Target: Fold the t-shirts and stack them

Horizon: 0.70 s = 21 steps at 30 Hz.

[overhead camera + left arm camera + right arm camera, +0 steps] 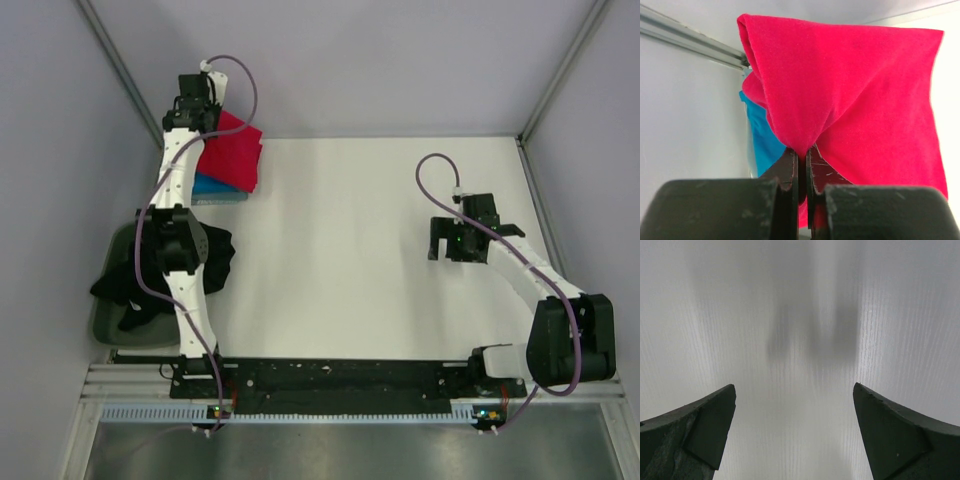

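Note:
I can see blue t-shirt (206,185) on the wall (112,140) side of the red t-shirt, so I keep pulling the red t-shirt's edge toward the wall with my left gripper until both line up.
A folded red t-shirt (232,152) lies on a folded blue t-shirt (212,187) at the table's far left. My left gripper (198,95) is shut on the red shirt's left edge; in the left wrist view the red cloth (850,95) is pinched between the fingers (790,165), with the blue shirt (762,137) below it. A black t-shirt (215,262) hangs crumpled out of the tub, partly hidden by the left arm. My right gripper (447,242) is open and empty over bare table (795,365).
A dark grey-green tub (105,320) stands at the left edge by the left arm's elbow. Grey walls and metal corner posts (120,65) enclose the white table (360,260). A black rail (340,375) runs along the near edge.

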{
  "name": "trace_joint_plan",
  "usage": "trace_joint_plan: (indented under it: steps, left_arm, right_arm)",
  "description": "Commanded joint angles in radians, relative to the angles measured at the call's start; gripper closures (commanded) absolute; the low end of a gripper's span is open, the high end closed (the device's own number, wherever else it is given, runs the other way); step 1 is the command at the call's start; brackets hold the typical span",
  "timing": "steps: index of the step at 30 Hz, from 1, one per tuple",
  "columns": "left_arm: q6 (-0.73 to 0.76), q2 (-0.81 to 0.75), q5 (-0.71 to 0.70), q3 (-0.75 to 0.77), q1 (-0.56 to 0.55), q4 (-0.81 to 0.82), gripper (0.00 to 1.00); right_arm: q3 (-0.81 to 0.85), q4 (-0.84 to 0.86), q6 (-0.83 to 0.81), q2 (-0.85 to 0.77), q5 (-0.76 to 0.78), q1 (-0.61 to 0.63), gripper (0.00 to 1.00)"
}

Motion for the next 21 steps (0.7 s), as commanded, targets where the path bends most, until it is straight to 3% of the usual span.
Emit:
trace_joint_plan:
  steps: [1,11,21]
  left_arm:
    - [-0.009,0.042,-0.029,0.039,0.060,0.109,1.00]
    - [0.008,0.160,-0.061,0.077,0.103,0.157,1.00]
    - [-0.018,0.174,-0.094,0.075,0.161,0.171,1.00]
  right_arm:
    - [0.015,0.009,-0.009,-0.003,0.011,-0.014,0.01]
    - [0.015,0.006,-0.016,0.000,0.010,-0.013,0.01]
    - [0.021,0.004,-0.021,0.009,0.014,-0.013,0.01]
